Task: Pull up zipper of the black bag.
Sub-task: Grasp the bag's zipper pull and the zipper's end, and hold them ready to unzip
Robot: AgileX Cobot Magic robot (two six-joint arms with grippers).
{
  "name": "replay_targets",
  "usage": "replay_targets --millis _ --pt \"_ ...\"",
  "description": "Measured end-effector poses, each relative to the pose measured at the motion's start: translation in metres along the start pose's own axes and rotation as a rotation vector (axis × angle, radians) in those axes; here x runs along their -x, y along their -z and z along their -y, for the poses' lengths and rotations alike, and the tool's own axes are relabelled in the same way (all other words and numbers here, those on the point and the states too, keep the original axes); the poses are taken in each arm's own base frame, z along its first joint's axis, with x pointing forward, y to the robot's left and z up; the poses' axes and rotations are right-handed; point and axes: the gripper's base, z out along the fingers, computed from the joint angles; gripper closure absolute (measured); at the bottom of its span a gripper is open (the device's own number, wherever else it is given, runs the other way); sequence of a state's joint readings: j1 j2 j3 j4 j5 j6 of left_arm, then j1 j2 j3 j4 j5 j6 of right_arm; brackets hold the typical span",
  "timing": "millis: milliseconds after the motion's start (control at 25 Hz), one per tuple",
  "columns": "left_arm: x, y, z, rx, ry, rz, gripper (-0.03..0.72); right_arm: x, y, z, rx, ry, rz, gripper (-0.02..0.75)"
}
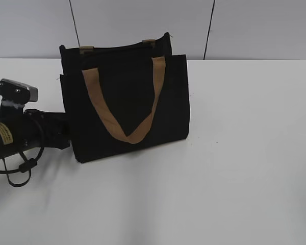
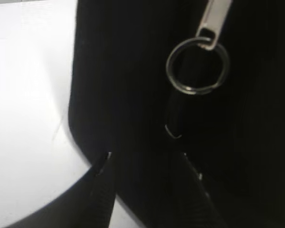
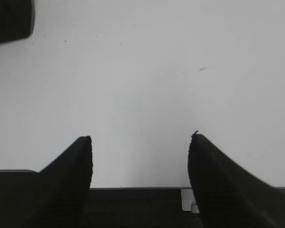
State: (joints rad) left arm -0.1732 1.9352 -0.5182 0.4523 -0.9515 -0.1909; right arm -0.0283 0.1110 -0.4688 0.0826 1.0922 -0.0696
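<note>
The silver zipper pull (image 2: 213, 23) dangles down the bag's side, so the zipper's loose black end (image 2: 175, 127) will arch above the bag's rim and take the zipper pull along when the robot lifts.
The black bag (image 1: 127, 97) with tan handles (image 1: 127, 132) stands upright on the white table (image 1: 234, 168). My left gripper (image 1: 66, 135) is low against the bag's left side. In the left wrist view its fingers (image 2: 145, 156) are apart and straddle the bag's dark side (image 2: 133, 95), with no clear grip. A silver zipper pull (image 2: 214, 19) with a metal ring (image 2: 197, 66) hangs just above the fingertips. My right gripper (image 3: 140, 137) is open and empty above bare table. It is out of the exterior view.
A grey wall (image 1: 245, 25) runs behind the table. A dark corner, perhaps the bag (image 3: 9, 19), shows at the top left of the right wrist view. The left arm's cables (image 1: 20, 163) loop at the table's left edge.
</note>
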Motion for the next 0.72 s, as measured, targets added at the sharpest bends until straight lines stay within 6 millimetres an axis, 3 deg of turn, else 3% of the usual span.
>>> replay_targets --millis 560,720 --pt "0.009 -0.024 -0.003 -0.079 -0.086 0.024 0.417 0.0 0.0 0.0 0.0 0.0 0.0 0.256" --pt "0.008 -0.025 -0.003 -0.082 -0.091 0.011 0.502 0.0 0.0 0.0 0.0 0.0 0.0 0.256"
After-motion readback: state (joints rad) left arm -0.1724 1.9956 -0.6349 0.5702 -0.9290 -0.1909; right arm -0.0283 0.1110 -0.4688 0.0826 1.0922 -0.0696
